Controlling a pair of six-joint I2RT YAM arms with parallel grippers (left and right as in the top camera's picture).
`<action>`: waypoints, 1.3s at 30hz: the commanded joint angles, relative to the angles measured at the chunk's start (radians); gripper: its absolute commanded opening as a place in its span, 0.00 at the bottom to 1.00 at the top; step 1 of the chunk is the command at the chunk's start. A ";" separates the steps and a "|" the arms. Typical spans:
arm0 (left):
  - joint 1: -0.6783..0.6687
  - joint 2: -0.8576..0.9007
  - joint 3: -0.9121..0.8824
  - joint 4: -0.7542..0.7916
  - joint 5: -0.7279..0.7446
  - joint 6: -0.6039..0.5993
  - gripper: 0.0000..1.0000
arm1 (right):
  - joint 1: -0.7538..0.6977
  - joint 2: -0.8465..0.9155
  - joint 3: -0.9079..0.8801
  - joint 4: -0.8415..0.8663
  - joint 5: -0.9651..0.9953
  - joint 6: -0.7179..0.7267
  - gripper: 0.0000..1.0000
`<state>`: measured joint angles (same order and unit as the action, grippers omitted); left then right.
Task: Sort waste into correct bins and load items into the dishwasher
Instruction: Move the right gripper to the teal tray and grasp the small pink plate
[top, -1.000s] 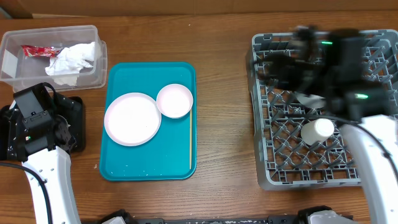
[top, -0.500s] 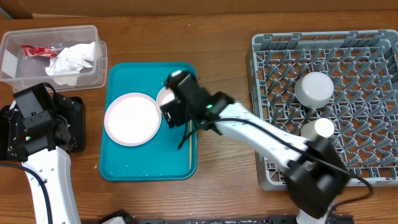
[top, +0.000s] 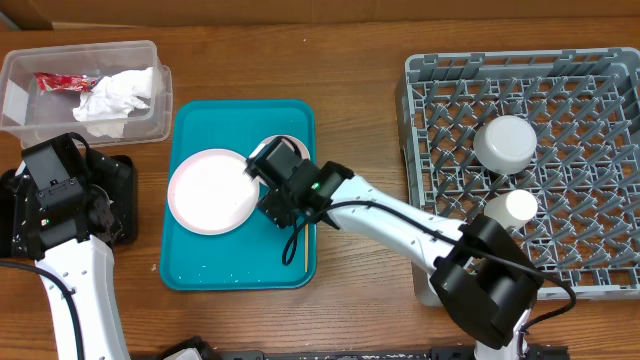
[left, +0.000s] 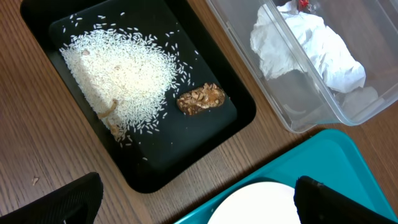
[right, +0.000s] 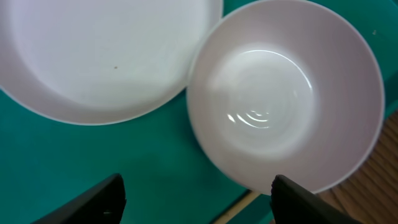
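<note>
The wooden stick (right: 241, 205) is next to the saucer's rim under my right gripper, so I should move toward the plate and grab the saucer by its rim (right: 200, 140) near the plate.
My right gripper (top: 276, 186) (right: 196, 206) is open and empty, hovering over the pink saucer (right: 286, 93), which it mostly hides in the overhead view. The large plate (top: 212, 190) (right: 106, 56) lies beside the saucer on the teal tray (top: 235, 262). The white bowl (top: 505, 142) and small cup (top: 510, 208) sit in the grey dish rack (top: 440, 190). The clear tub (top: 140, 125) holds the red wrapper (top: 62, 81) and tissues (top: 120, 92) (left: 311, 50). My left gripper (left: 196, 211) is open over the black tray (left: 236, 118), which holds rice (left: 121, 78) and the brown lump (left: 200, 99).
A thin wooden stick (top: 305, 235) (right: 233, 208) lies along the teal tray's right side, just beside the saucer. My right arm stretches across the table from the rack's front left corner to the tray. The plate's edge (left: 261, 205) shows in the left wrist view.
My right arm left the dish rack, with the bowl now resting there, and swung left to the teal tray. It now hovers over the saucer. The left arm has not moved.
</note>
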<state>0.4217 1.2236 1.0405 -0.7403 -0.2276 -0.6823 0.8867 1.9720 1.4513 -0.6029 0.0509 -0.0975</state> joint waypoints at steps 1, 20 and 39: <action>0.008 -0.001 0.009 0.000 0.000 -0.013 1.00 | 0.019 0.047 0.010 0.006 -0.018 -0.094 0.77; 0.008 -0.001 0.009 0.000 0.000 -0.013 1.00 | 0.024 0.080 0.023 -0.009 0.088 -0.126 0.62; 0.008 -0.001 0.009 0.000 0.000 -0.013 1.00 | -0.033 0.105 0.231 0.007 0.061 -0.252 0.79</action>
<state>0.4217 1.2236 1.0405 -0.7403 -0.2276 -0.6823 0.8715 2.0380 1.6733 -0.6006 0.1459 -0.3054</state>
